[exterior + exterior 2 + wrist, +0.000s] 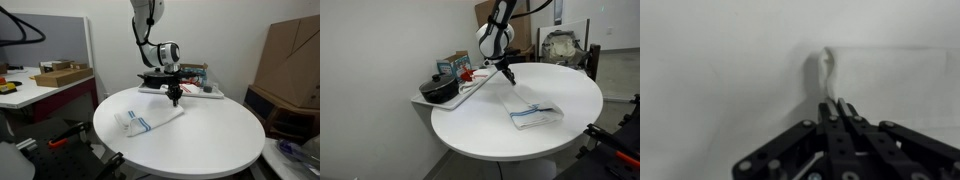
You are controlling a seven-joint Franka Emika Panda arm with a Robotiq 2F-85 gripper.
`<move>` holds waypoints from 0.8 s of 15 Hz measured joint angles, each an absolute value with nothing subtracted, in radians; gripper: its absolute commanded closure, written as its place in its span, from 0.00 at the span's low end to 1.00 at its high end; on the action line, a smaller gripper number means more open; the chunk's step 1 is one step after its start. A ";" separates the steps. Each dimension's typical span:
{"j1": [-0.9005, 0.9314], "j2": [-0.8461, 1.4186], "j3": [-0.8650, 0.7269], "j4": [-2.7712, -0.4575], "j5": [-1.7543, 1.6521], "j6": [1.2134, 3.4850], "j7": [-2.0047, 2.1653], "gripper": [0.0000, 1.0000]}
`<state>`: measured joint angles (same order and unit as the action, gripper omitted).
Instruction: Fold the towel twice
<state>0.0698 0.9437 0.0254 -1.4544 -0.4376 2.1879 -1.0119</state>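
Observation:
The towel's plain end (518, 94) runs at a slant from the stripes toward the tray, so next my gripper raises that end high and puts it down across toward the table's middle (552, 84).
The towel (148, 121) is a white cloth with narrow blue stripes, lying partly folded on the round white table (210, 140). It also shows in an exterior view (536, 114). My gripper (174, 99) is shut on one raised edge of the towel and holds it just above the table. A strip of cloth slopes from the jaws down to the folded part. In the wrist view the jaws (837, 104) are closed, with a thin fold of towel (826, 65) sticking out past the fingertips.
A white tray (472, 93) at the table's edge holds a black pot (439, 91), a white cloth with red marks (467, 74) and a small box (451, 65). Cardboard boxes (293, 62) stand beside the table, and a desk (40, 88) beyond it.

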 measured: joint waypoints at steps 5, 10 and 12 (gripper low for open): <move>0.029 0.877 -0.013 -1.408 -0.436 2.188 -0.992 0.99; 0.001 0.800 -0.021 -1.399 -0.434 2.188 -0.962 0.99; 0.012 0.775 -0.016 -1.416 -0.438 2.188 -0.962 0.99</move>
<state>0.0122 0.7750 -0.0157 -1.4162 -0.4382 2.1880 -0.9617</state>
